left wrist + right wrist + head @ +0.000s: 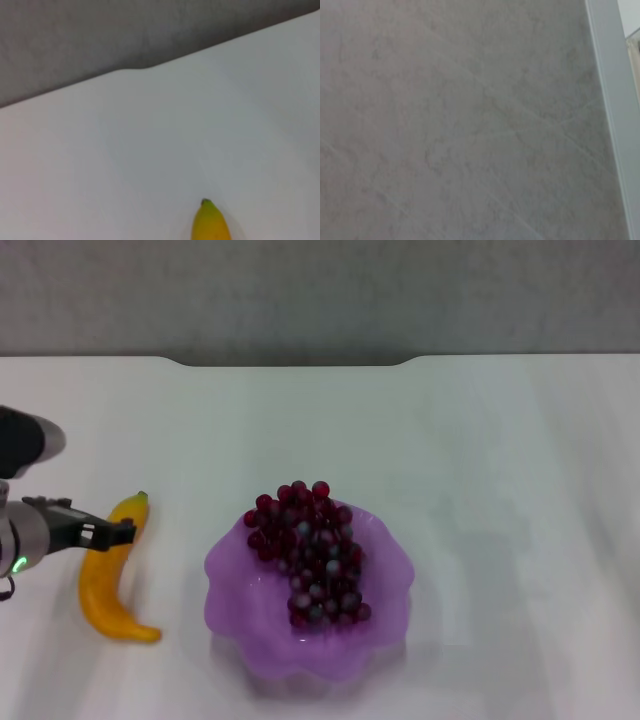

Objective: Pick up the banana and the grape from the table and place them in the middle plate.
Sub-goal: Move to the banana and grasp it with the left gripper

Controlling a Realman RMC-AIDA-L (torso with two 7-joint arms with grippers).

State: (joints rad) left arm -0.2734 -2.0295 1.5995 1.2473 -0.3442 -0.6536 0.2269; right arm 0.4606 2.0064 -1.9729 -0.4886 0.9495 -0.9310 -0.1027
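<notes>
The fingers of my left gripper are lined up across the banana's far half, so I should keep going down until they are on both sides of the banana's body, then close.
The yellow banana lies on the white table at the left, its dark green tip pointing away from me. Its tip end also shows in the left wrist view. My left gripper reaches in from the left edge and hangs over the banana's far half, just above it. The bunch of dark red-purple grapes lies inside the translucent purple plate at the middle of the table. My right gripper is out of view in all views.
The table's far edge has a shallow notch with a grey wall behind it. Bare white tabletop lies to the right of the plate. The right wrist view shows a grey surface with a pale strip along its right side.
</notes>
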